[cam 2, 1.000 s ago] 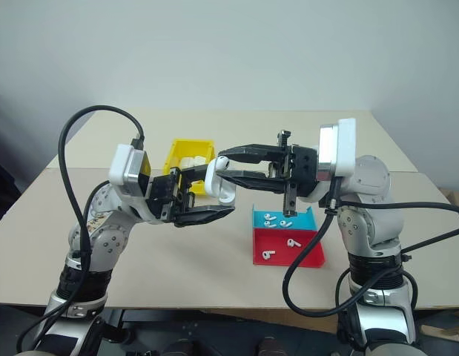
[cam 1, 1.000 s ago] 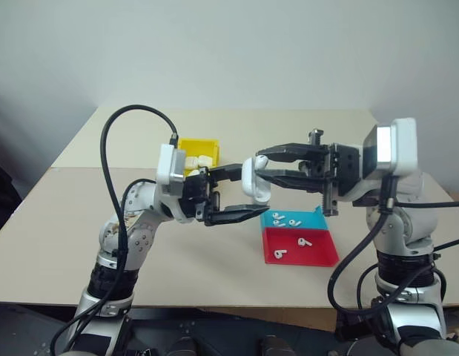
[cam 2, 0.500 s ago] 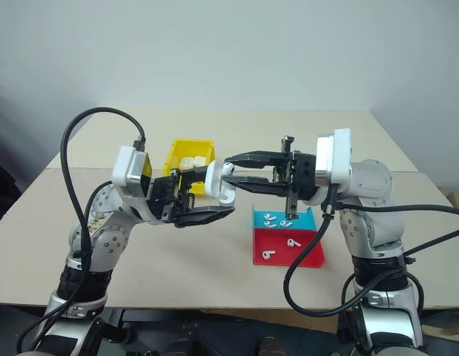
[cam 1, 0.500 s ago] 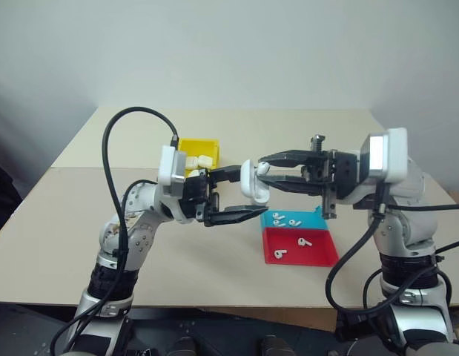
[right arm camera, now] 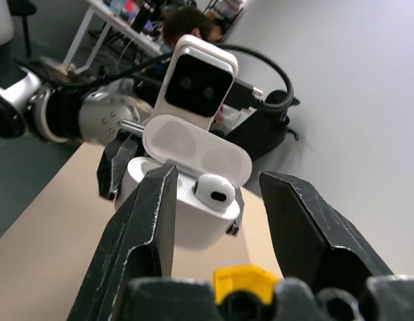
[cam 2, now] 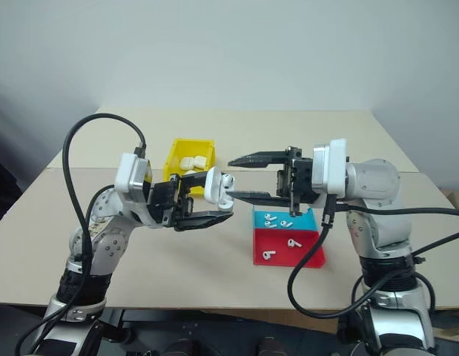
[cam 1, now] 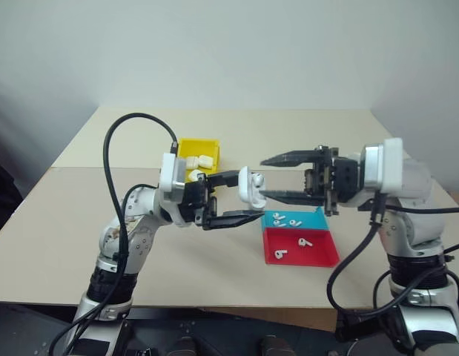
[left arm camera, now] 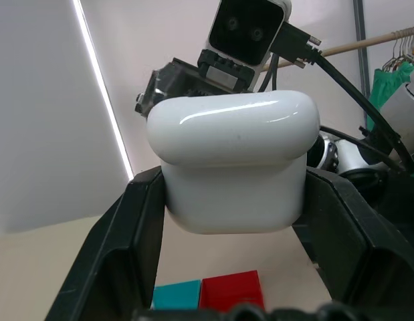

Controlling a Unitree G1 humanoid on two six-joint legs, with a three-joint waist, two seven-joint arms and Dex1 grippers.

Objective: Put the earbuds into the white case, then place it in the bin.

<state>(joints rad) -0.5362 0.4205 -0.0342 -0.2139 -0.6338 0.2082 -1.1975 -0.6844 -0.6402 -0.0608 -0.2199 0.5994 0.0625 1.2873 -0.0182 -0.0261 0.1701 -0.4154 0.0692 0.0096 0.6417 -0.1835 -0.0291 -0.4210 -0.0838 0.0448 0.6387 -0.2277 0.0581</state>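
Observation:
There is an empty well in the open white case (right arm camera: pixel 152 166). My right gripper keeps going to the earbud lying apart (cam 1: pixel 295 222) in the tray's blue half and closes there.
My left gripper (cam 1: pixel 250 196) is shut on the white case (cam 1: pixel 248 185), holding it in the air above the table's middle. The case's lid stands open, and one earbud (right arm camera: pixel 213 189) sits in a well of the case (right arm camera: pixel 183 204). My right gripper (cam 1: pixel 263 178) is open, level and pointing left. Its fingertips are at the right side of the case, one above the seated earbud and one below, with nothing gripped between them. More earbuds (cam 1: pixel 286 220) lie loose in the blue-and-red tray. The yellow bin (cam 1: pixel 198 144) stands behind my left hand with a few white cases (cam 1: pixel 201 161) inside.
The blue-and-red tray (cam 1: pixel 318 252) lies on the table below my right gripper. A black cable (cam 1: pixel 107 159) loops up over my left arm. Bare tabletop lies to the far left and behind the bin.
My right gripper's fingers have spread partway open and come off the case. The left gripper still holds the case, a little lower than before.

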